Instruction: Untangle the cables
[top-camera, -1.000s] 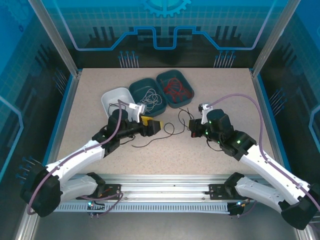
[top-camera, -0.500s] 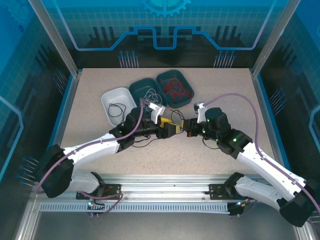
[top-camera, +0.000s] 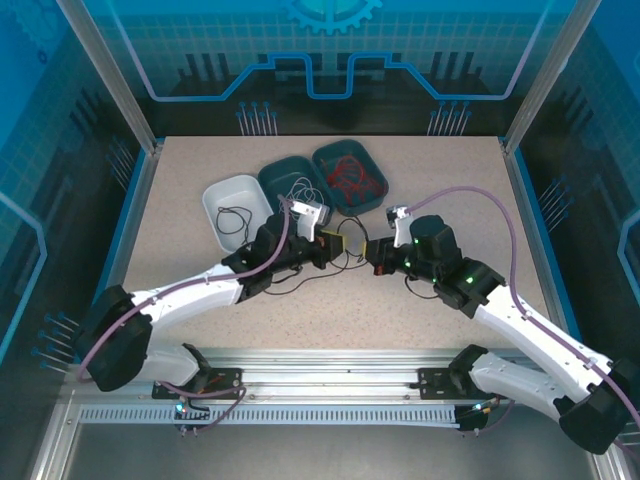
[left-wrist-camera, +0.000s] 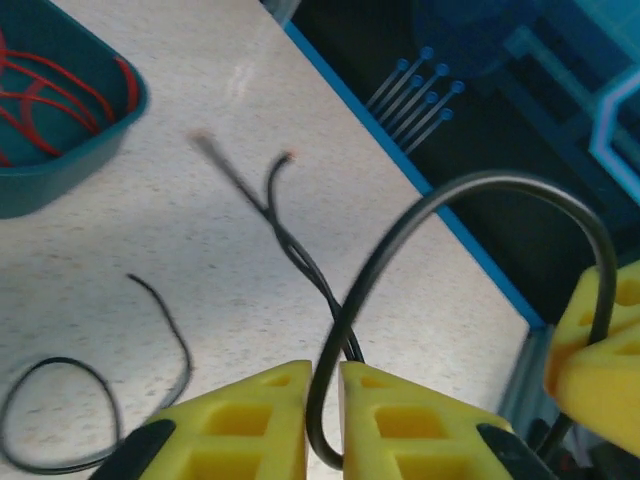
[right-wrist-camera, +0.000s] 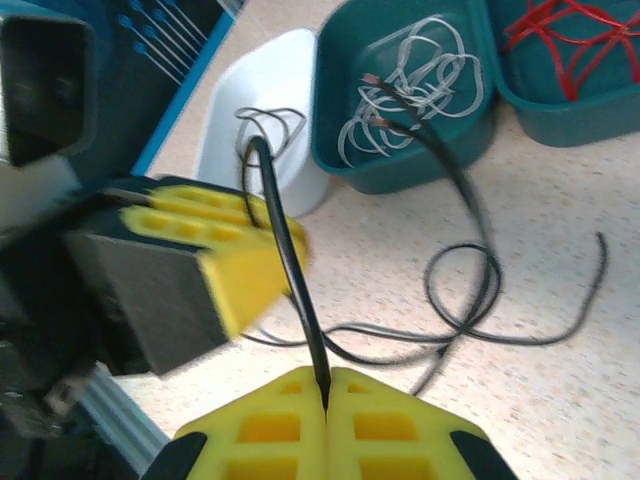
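Observation:
My right gripper needs to open its pinch on the black cable (top-camera: 352, 219), which my left gripper is holding too, before my left gripper carries the cable to the white tray (top-camera: 237, 212).
My left gripper (top-camera: 338, 246) and right gripper (top-camera: 369, 253) meet at the table's centre, both holding one black cable (top-camera: 352, 240) that arches between them. In the left wrist view the yellow fingers (left-wrist-camera: 385, 420) pinch the cable's loop (left-wrist-camera: 322, 400), and the left gripper (left-wrist-camera: 325, 378) is shut on it. My right gripper (right-wrist-camera: 327, 385) is shut on the same black cable (right-wrist-camera: 290, 250), with the left gripper's yellow finger (right-wrist-camera: 245, 262) close by. One more black cable (right-wrist-camera: 470, 290) lies looped on the table. Red cables (top-camera: 352, 178) and whitish-grey cables (top-camera: 300, 192) rest in teal trays.
A white tray (top-camera: 215, 196) at the back left holds a coiled black cable (top-camera: 236, 220). The two teal trays (top-camera: 272, 180) (top-camera: 325, 158) stand side by side behind the grippers. A blue rim (left-wrist-camera: 440, 200) borders the table's edge.
My left arm has swung right toward the centre and my right gripper has shifted left, so the two now nearly touch. The black cable has been lifted into an arch between them.

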